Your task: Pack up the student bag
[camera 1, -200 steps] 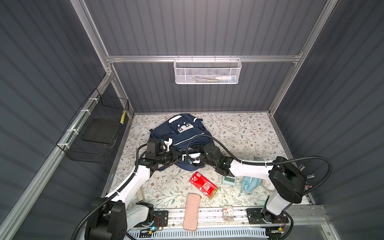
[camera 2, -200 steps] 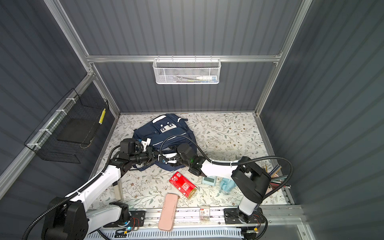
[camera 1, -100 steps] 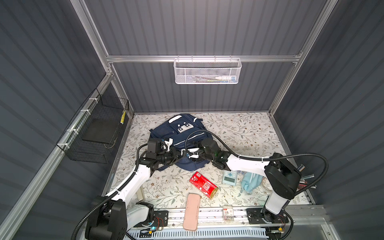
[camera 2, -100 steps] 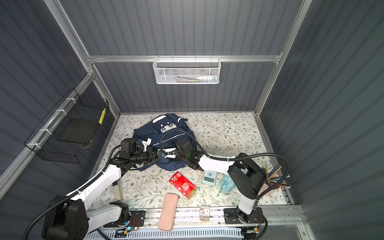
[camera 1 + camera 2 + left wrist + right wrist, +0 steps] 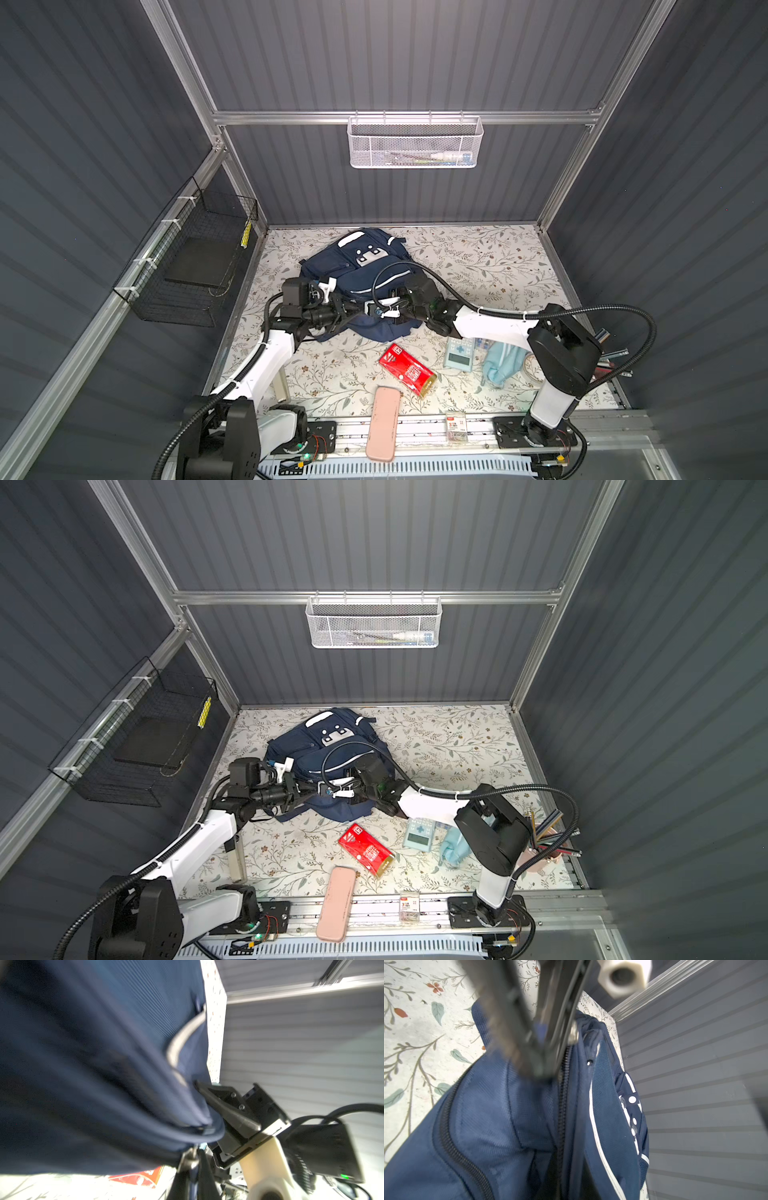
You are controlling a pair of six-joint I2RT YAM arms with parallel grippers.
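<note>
My left gripper should lift the flap's edge (image 5: 393, 290) and hold the flap open before my right gripper brings the calculator, because the flap (image 5: 358, 280) covers the student bag's opening.
The student bag (image 5: 365, 270) (image 5: 332, 746), navy with white stripes, lies at the back left of the floral table. Both grippers meet at its near edge. My left gripper (image 5: 347, 308) (image 5: 305, 789) is shut on the pull tab of the bag's zip, shown close up in the left wrist view (image 5: 192, 1159). My right gripper (image 5: 380, 309) (image 5: 337, 791) faces it, shut on the bag's edge along the zipper (image 5: 562, 1105). In the right wrist view the right gripper (image 5: 566, 1178) is mostly hidden in the dark fabric folds.
In front of the bag lie a red box (image 5: 407, 370), a pink case (image 5: 383, 423), a light-blue calculator (image 5: 459, 353) and a light-blue pouch (image 5: 503, 363). A pencil cup (image 5: 548, 845) stands at the right edge. A black wire basket (image 5: 195, 266) hangs on the left wall.
My right gripper has moved slightly toward the back at the bag's near edge. The left gripper has kept its hold and moved a little to the left.
</note>
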